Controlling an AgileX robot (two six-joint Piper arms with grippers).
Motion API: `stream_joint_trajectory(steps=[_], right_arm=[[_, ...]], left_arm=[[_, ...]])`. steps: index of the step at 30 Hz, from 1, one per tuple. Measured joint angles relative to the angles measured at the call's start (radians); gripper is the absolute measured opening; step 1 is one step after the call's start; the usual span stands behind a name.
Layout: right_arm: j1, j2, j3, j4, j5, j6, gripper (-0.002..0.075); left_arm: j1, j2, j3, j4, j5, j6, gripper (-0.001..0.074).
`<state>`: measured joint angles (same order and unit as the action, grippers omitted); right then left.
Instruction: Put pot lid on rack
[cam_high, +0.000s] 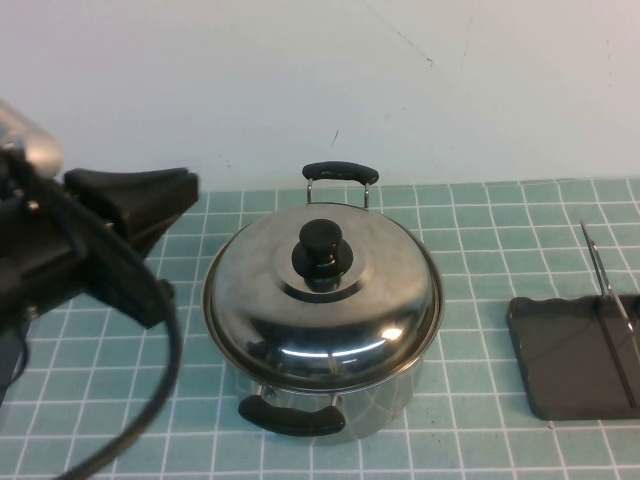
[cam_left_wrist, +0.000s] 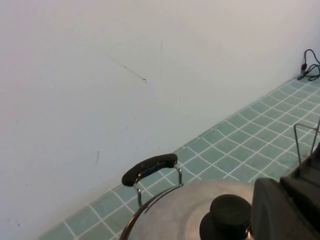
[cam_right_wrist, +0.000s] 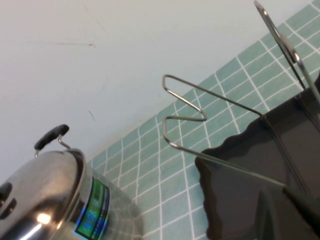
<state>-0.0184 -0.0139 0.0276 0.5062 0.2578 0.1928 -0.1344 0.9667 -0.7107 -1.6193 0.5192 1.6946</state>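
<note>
I should go on moving my left gripper in, as it points toward where the black knob stands free (cam_high: 321, 243) on top of the pot lid, until my fingers straddle the knob (cam_high: 322, 262).
The shiny steel pot lid (cam_high: 322, 310) with its black knob (cam_high: 320, 255) sits closed on the two-handled steel pot (cam_high: 330, 400) at the table's middle. The dark grey rack (cam_high: 570, 350) with thin wire dividers (cam_high: 605, 290) lies at the right edge. My left gripper (cam_high: 165, 200) hovers to the left of the pot, above lid height, pointing toward it. In the left wrist view the gripper (cam_left_wrist: 285, 210) shows beside the knob (cam_left_wrist: 227, 217) and lid (cam_left_wrist: 175, 215). My right gripper (cam_right_wrist: 300, 212) is out of the high view and hangs just over the rack (cam_right_wrist: 235, 190).
The table is covered in green tiles with white grout (cam_high: 500, 220), and a white wall (cam_high: 400, 90) stands close behind the pot. The pot's black handles point front (cam_high: 292, 415) and back (cam_high: 340, 172). A black cable (cam_high: 150, 400) hangs from my left arm.
</note>
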Motion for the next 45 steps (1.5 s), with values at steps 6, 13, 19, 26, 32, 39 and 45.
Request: stream_joint_trajectory(steps=[6, 13, 19, 26, 32, 39, 45], right_arm=[[0.0, 0.0, 0.0, 0.0, 0.032, -0.047, -0.0003], [0.0, 0.0, 0.0, 0.0, 0.036, -0.086, -0.0003], [0.0, 0.0, 0.0, 0.0, 0.036, -0.095, -0.0003], [0.0, 0.0, 0.0, 0.0, 0.037, -0.1, -0.0003], [0.0, 0.0, 0.0, 0.0, 0.037, -0.1, -0.0003], [0.0, 0.0, 0.0, 0.0, 0.037, -0.103, -0.0003], [0.0, 0.0, 0.0, 0.0, 0.037, -0.11, -0.0003]], left_arm=[[-0.207, 0.096, -0.029, -0.073, -0.184, 0.198, -0.0004], [-0.351, 0.212, -0.092, -0.093, -0.354, 0.207, 0.0048], [-0.355, 0.31, -0.148, -0.097, -0.334, 0.209, 0.0421], [-0.355, 0.452, -0.213, -0.097, -0.299, 0.179, 0.0589], [-0.359, 0.554, -0.256, -0.099, -0.296, 0.17, 0.054], [-0.359, 0.586, -0.258, -0.101, -0.33, 0.124, 0.0323], [-0.359, 0.582, -0.258, -0.101, -0.33, 0.119, 0.0314]])
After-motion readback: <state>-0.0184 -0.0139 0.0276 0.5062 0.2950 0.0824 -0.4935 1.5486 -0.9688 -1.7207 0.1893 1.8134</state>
